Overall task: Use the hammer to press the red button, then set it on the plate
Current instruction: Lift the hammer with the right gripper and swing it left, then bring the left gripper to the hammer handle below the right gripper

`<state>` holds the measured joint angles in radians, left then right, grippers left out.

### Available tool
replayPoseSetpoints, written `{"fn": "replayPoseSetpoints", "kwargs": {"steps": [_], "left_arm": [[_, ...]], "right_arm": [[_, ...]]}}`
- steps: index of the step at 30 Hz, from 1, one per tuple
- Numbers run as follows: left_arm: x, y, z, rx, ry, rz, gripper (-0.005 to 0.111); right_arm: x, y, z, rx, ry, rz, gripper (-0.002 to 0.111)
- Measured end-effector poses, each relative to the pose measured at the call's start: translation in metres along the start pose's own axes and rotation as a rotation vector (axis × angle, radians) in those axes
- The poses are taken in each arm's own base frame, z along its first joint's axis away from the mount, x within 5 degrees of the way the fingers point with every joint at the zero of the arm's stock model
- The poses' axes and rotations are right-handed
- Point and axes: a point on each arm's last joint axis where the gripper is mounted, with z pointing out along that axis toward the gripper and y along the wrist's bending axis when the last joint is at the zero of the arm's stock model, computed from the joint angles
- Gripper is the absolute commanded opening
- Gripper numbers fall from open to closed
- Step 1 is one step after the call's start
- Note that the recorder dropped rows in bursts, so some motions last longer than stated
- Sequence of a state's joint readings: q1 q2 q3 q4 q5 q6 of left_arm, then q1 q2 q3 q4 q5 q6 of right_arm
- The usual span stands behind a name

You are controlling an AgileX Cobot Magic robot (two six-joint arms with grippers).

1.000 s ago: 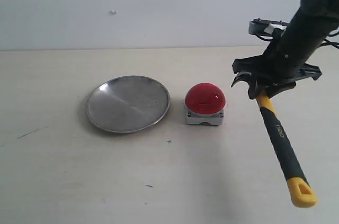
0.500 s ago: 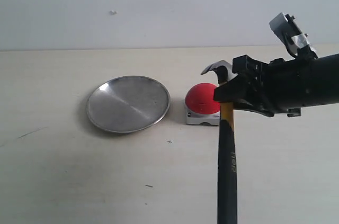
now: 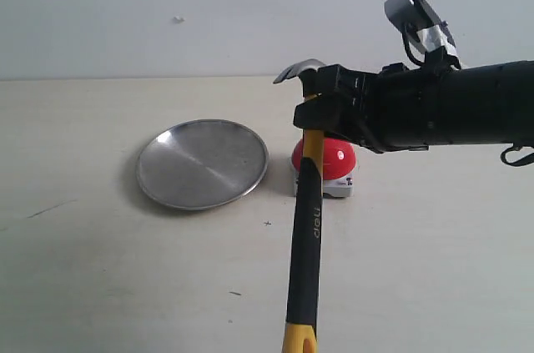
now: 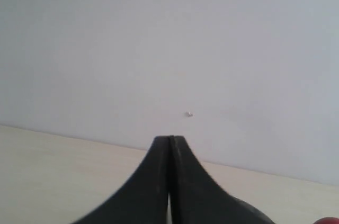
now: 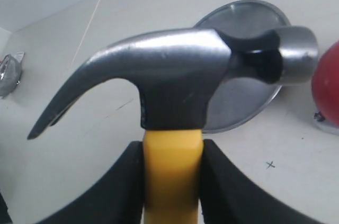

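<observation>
The hammer is held in my right gripper by its yellow neck (image 3: 313, 145) under the hammer's head, so my left gripper should take hold of the black handle (image 3: 305, 254) before pressing the red button.
My right gripper (image 3: 321, 115) is shut on the yellow neck of the hammer (image 3: 305, 228), just under its dark metal head. The black handle hangs down toward the front of the table, with the yellow looped end at the frame's bottom. The head (image 5: 180, 81) is above the table, its face pointing toward the red button (image 5: 329, 83). The red button (image 3: 338, 157) stands behind the hammer neck, partly covered by it. Left of the button lies the silver plate (image 3: 202, 163), seen as the plate (image 5: 241, 17) behind the head. My left gripper (image 4: 169, 140) is shut on nothing, facing the wall.
A pale wall (image 3: 209, 11) rises behind the beige table (image 3: 125, 286). A small cross mark (image 3: 267, 223) sits in front of the plate. A shiny grey object (image 5: 8, 73) shows at the edge of the right wrist view.
My right arm has swung left with the hammer, from right of the button to in front of it. The hammer head has risen, and the handle now hangs nearly straight down.
</observation>
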<state>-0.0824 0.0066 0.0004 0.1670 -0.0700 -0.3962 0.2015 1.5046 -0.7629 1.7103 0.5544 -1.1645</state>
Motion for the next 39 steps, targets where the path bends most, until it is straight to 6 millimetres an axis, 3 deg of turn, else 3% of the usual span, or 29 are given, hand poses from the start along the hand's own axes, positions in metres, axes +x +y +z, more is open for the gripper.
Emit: {"fn": "replayPoseSetpoints", "kwargs": {"steps": [7, 13, 16, 21, 24, 28, 34, 39], "left_arm": [[0.0, 0.0, 0.0, 0.001, -0.001, -0.054, 0.0], [0.001, 0.0, 0.002, -0.001, 0.01, -0.146, 0.0], [0.005, -0.002, 0.013, 0.011, 0.08, -0.198, 0.0], [0.027, -0.016, 0.059, 0.099, 0.418, -0.152, 0.0], [0.028, -0.04, 0.114, 0.226, 0.587, -0.134, 0.002], [0.044, -0.076, 0.182, 0.474, 0.818, -0.14, 0.027], [0.06, -0.102, 0.219, 0.779, 1.019, -0.158, 0.051], [0.064, -0.113, 0.234, 0.938, 1.069, -0.199, 0.053]], "right_arm": [[-0.01, -0.01, 0.021, 0.037, 0.008, -0.015, 0.0], [-0.028, -0.005, 0.04, 0.022, -0.009, -0.041, 0.0], [-0.038, -0.001, 0.043, 0.006, -0.03, -0.056, 0.0], [-0.053, 0.009, 0.044, -0.016, -0.069, -0.08, 0.0], [-0.054, 0.005, 0.045, 0.02, -0.082, -0.078, 0.0], [-0.055, -0.001, 0.046, 0.063, -0.093, -0.073, 0.0], [-0.057, -0.005, 0.046, 0.109, -0.113, -0.069, 0.0], [-0.059, -0.01, 0.046, 0.152, -0.133, -0.045, 0.0]]}}
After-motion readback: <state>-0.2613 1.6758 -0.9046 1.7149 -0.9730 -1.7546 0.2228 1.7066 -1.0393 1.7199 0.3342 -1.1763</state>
